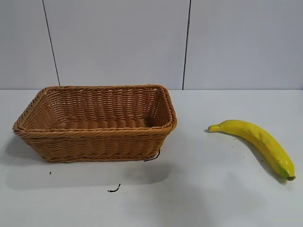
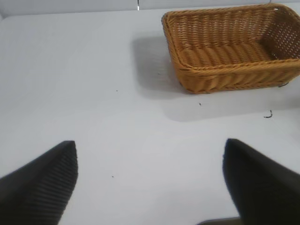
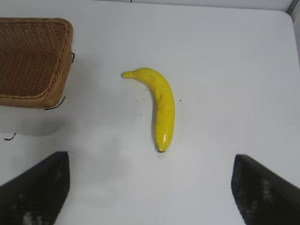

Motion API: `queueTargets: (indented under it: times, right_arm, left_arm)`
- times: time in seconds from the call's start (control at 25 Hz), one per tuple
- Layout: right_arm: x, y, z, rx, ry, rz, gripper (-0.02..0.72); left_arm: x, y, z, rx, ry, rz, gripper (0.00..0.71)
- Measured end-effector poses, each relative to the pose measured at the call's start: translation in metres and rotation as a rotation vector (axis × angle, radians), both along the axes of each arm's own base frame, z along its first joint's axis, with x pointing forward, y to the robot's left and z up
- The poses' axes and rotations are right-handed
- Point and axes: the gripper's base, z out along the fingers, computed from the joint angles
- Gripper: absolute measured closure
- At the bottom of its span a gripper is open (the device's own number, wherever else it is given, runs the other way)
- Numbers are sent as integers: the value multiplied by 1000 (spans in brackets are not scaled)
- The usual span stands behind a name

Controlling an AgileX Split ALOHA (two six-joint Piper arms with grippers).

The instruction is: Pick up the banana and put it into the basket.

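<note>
The right gripper's open fingers line up across the banana's width [image 3: 165, 111], so the robot should keep lowering them toward the banana's middle [image 1: 256, 136] until both fingers are beside it.
The yellow banana [image 1: 258, 142] lies on the white table at the right, its stem end toward the basket; it also shows in the right wrist view [image 3: 160, 105]. The tan woven basket [image 1: 97, 135] stands empty at the left and shows in the left wrist view [image 2: 225, 77] and at the edge of the right wrist view [image 3: 33, 93]. My right gripper [image 3: 151, 187] is open and empty, above the table short of the banana's tip. My left gripper [image 2: 150, 180] is open and empty over bare table, apart from the basket. Neither arm shows in the exterior view.
A grey panelled wall [image 1: 151, 42] stands behind the table. Small dark scraps [image 1: 113, 189] lie on the table in front of the basket. The table's far edge and corner show in the right wrist view [image 3: 288, 18].
</note>
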Motion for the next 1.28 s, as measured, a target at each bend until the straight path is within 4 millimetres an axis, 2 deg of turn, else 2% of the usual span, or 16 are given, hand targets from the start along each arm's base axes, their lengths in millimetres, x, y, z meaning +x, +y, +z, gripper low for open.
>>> queueTargets:
  times: [0.28,0.56,0.72,0.92,1.28]
  right_arm:
    - [92,-6,-12,-4,164,42,69]
    - [158,-10,-33,-12,261,87,69]
    - [178,-11,-54,-4,319,99,69]
    - [192,-10,-80,-1,392,111,69]
    - [214,19,-132,-91,513,217,69]
  left_arm:
    - [0,0,0,0,0,0,75]
    - [0,0,0,0,0,0,75]
    - [0,0,0,0,0,0,75]
    - [0,0,0,0,0,0,75]
    - [0,0,0,0,0,0,75]
